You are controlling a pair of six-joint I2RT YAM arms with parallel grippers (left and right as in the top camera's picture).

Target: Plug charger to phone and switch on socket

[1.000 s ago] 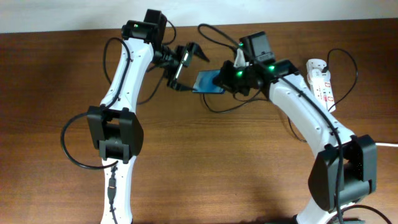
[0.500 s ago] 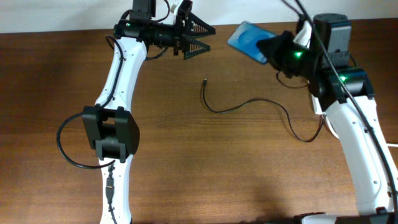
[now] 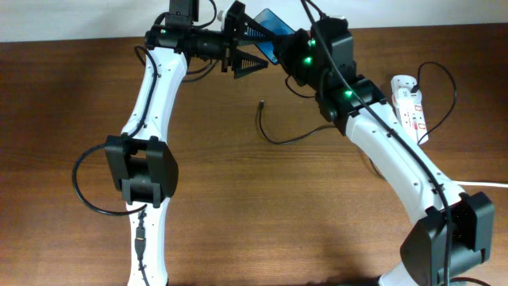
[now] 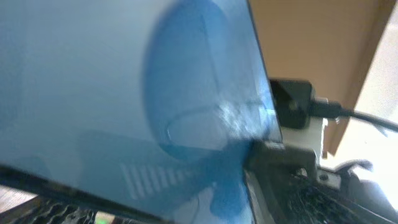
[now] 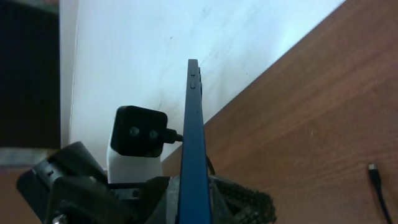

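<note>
My right gripper has hold of the phone (image 3: 272,33) and the charger is lying loose. My left gripper should take the phone so that my right gripper is free for the charger's plug (image 3: 261,106).
My right gripper (image 3: 292,49) is shut on the phone (image 3: 278,28) and holds it up in the air at the back of the table, edge-on in the right wrist view (image 5: 194,124). My left gripper (image 3: 268,49) is open, its fingers spread on either side of the phone's end. The blue screen fills most of the left wrist view (image 4: 124,93), and the left fingers show at the bottom there. The charger (image 3: 317,133) lies loose on the table, its plug tip below the grippers; the tip also shows in the right wrist view (image 5: 373,171). The socket (image 3: 410,102) lies at the right.
The table is brown wood (image 3: 238,206) with a white wall behind its back edge (image 5: 155,43). The socket's thick white cord (image 3: 488,184) runs off to the right. Black robot cables loop near both arms.
My right arm has swung the phone from the upper right leftward to my left gripper's open fingers. The left gripper rose first and has since stayed in place. The charger has not moved in the last half second.
</note>
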